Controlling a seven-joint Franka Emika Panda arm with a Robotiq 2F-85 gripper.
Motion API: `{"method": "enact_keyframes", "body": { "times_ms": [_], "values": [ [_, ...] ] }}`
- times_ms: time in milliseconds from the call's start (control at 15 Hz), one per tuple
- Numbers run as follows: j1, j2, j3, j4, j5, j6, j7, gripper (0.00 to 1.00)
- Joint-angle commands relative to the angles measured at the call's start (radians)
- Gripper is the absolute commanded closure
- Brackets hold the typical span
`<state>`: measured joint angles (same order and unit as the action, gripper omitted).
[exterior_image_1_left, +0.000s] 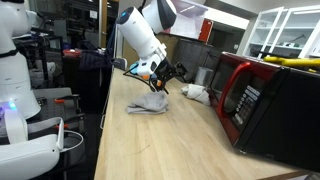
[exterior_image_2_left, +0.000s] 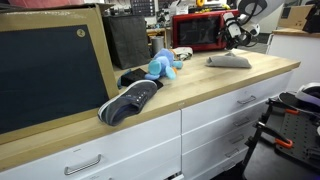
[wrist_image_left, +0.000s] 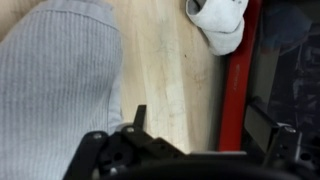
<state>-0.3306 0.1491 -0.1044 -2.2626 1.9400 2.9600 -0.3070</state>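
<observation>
Next, I lift clear, turn my gripper straight down and lower it over the cloth's folded part (exterior_image_1_left: 144, 101), since my gripper slants over the wood (wrist_image_left: 150, 82) beside the grey cloth.
My gripper (exterior_image_1_left: 168, 78) hangs open and empty a little above the wooden countertop (exterior_image_1_left: 150, 140). It is just above and beside a crumpled grey cloth (exterior_image_1_left: 148, 102), without touching it. In the wrist view the grey ribbed cloth (wrist_image_left: 55, 80) fills the left side. My gripper (wrist_image_left: 205, 140) shows only as dark finger parts along the bottom edge, over bare wood. A white sock-like cloth (wrist_image_left: 222, 20) lies at the top, next to the red microwave's edge (wrist_image_left: 238, 80). In an exterior view the gripper (exterior_image_2_left: 238, 30) is above the grey cloth (exterior_image_2_left: 228, 61).
A red microwave (exterior_image_1_left: 255, 95) stands on the counter close by the gripper, with the white cloth (exterior_image_1_left: 195, 93) in front of it. Further along the counter (exterior_image_2_left: 200, 95) lie a blue plush toy (exterior_image_2_left: 160, 66) and a dark shoe (exterior_image_2_left: 128, 100). A black board (exterior_image_2_left: 50, 70) leans at the end of the counter.
</observation>
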Motion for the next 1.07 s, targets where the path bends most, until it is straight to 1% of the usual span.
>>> {"method": "enact_keyframes", "body": {
  "times_ms": [0,133,333,400,533,600,667,933,1000],
  "values": [
    [0.015,-0.055,0.035,-0.110,-0.291,-0.080,0.203,0.00],
    [0.021,-0.074,0.033,-0.158,-0.480,-0.138,0.283,0.00],
    [0.033,-0.089,0.003,-0.198,-0.759,-0.220,0.362,0.00],
    [0.060,-0.095,-0.037,-0.203,-0.844,-0.253,0.373,0.00],
    [0.062,-0.103,-0.068,-0.190,-1.024,-0.310,0.390,0.00],
    [0.063,-0.117,-0.084,-0.179,-1.109,-0.332,0.393,0.00],
    [0.062,-0.143,-0.101,-0.167,-1.199,-0.357,0.421,0.00],
    [0.055,-0.215,-0.130,-0.138,-1.428,-0.461,0.409,0.00],
    [0.057,-0.225,-0.132,-0.128,-1.469,-0.488,0.401,0.00]
  ]
}}
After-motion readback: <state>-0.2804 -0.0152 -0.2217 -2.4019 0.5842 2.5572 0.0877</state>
